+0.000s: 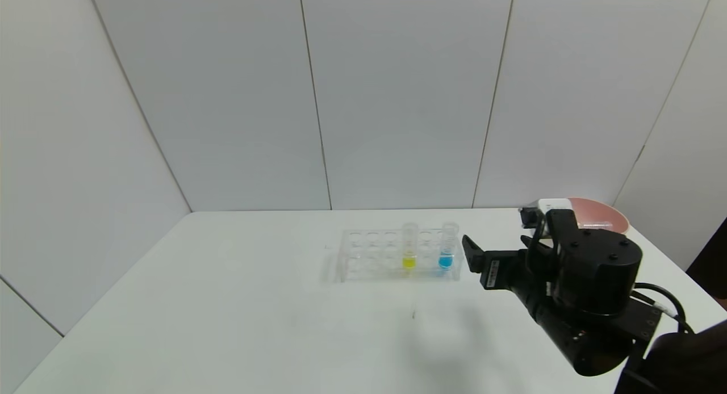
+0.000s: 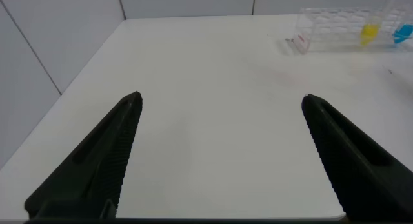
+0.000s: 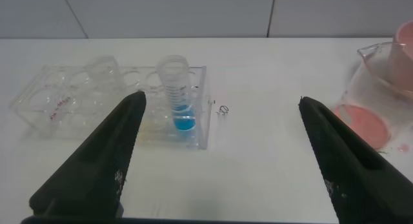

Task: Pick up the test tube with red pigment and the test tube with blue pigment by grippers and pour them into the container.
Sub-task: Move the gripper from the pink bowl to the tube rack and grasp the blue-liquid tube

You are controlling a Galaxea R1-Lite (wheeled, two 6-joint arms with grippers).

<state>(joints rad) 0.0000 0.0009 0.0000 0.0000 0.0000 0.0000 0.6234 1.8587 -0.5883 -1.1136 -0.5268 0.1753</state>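
Note:
The reddish layer in the container (image 3: 363, 126) is shallow and light, so I expect the vivid blue pigment (image 1: 446, 261) to make it dark blue when I pour.
The test tube with blue pigment (image 1: 447, 247) (image 3: 176, 98) stands upright at the right end of a clear rack (image 1: 369, 256) (image 3: 61, 101). The container (image 3: 369, 98), a clear spouted beaker with a reddish layer at its bottom, stands to the right of the rack; in the head view my right arm hides it. My right gripper (image 1: 500, 234) (image 3: 222, 101) hovers open just right of the rack, with nothing between its fingers, facing the gap between rack and beaker. My left gripper (image 2: 222, 99) is open over bare table, far left of the rack. The test tube with red pigment is out of view.
A tube with yellow liquid (image 1: 409, 249) stands in the rack, left of the blue one. A pink bowl (image 1: 605, 217) sits at the far right behind my right arm. The white table (image 1: 227, 303) ends at grey wall panels behind the rack.

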